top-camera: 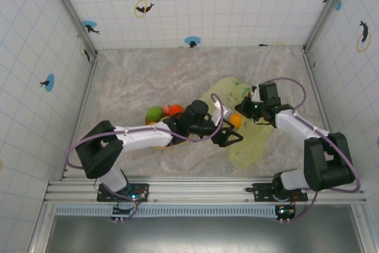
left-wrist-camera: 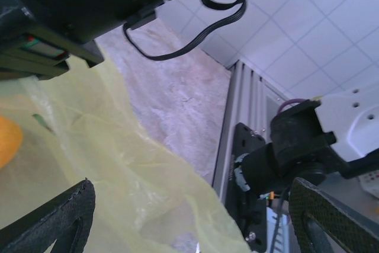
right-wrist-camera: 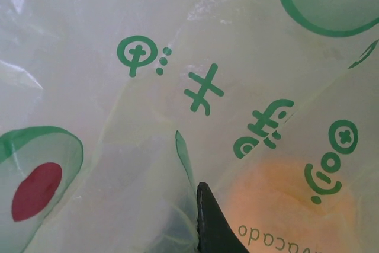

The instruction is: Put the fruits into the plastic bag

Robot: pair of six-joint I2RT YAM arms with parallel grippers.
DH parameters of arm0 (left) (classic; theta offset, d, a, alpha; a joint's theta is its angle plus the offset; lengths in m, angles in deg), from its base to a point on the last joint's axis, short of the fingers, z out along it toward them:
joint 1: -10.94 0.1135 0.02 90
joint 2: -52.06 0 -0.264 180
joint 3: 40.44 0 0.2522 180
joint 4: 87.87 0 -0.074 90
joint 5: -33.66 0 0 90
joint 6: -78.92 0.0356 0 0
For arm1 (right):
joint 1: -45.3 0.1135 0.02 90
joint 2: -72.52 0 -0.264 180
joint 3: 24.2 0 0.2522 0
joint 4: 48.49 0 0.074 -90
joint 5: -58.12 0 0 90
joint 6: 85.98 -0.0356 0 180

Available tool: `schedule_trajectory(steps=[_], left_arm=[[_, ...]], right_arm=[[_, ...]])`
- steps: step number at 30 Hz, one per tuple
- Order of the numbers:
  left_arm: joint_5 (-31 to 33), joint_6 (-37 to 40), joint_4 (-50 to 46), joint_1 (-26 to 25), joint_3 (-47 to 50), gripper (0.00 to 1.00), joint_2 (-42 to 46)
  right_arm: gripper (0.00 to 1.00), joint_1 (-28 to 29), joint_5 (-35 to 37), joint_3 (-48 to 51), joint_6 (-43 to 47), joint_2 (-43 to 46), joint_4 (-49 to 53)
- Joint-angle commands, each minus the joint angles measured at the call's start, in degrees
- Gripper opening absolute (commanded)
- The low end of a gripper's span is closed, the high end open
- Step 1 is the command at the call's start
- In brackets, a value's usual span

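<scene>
My left gripper should keep moving toward the pink fruit point(top-camera: 166, 110) until the fingers close, since the orange fruit point(top-camera: 236, 120) lies in the bag, clear of my open fingers.
The yellow-green plastic bag point(top-camera: 251, 143) lies crumpled right of centre. My right gripper point(top-camera: 244, 109) is shut on the bag's upper edge; in the right wrist view its dark fingertip point(right-wrist-camera: 208, 220) pinches the printed film point(right-wrist-camera: 177, 75). One orange fruit point(top-camera: 236, 121) sits inside the bag, glowing through the plastic point(right-wrist-camera: 290, 199). My left gripper point(top-camera: 228, 137) hovers open over the bag's near side with nothing between its fingers point(left-wrist-camera: 56, 220); the bag point(left-wrist-camera: 118, 164) and the orange fruit point(left-wrist-camera: 6, 140) lie below it. A green fruit point(top-camera: 154, 112) and an orange-red fruit point(top-camera: 173, 109) rest in the basket, partly hidden by my left arm.
The basket point(top-camera: 155, 144) sits left of centre under my left forearm. The right arm's base point(left-wrist-camera: 296, 146) and the metal rail point(left-wrist-camera: 237, 117) stand close to the bag's near edge. Tiled walls enclose the marble table point(top-camera: 130, 81) on three sides.
</scene>
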Motion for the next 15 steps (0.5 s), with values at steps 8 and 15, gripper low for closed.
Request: schedule_trajectory(steps=[8,15], left_arm=[[-6.67,4.54,-11.21,0.21,-0.51,0.87,10.88],[4.61,6.74,-25.55,7.50,1.16,0.85,21.86]], right_arm=[[0.00,0.10,3.46,0.23,0.33,2.29,-1.48],[0.00,-0.11,3.91,0.32,1.05,2.51,-1.28]])
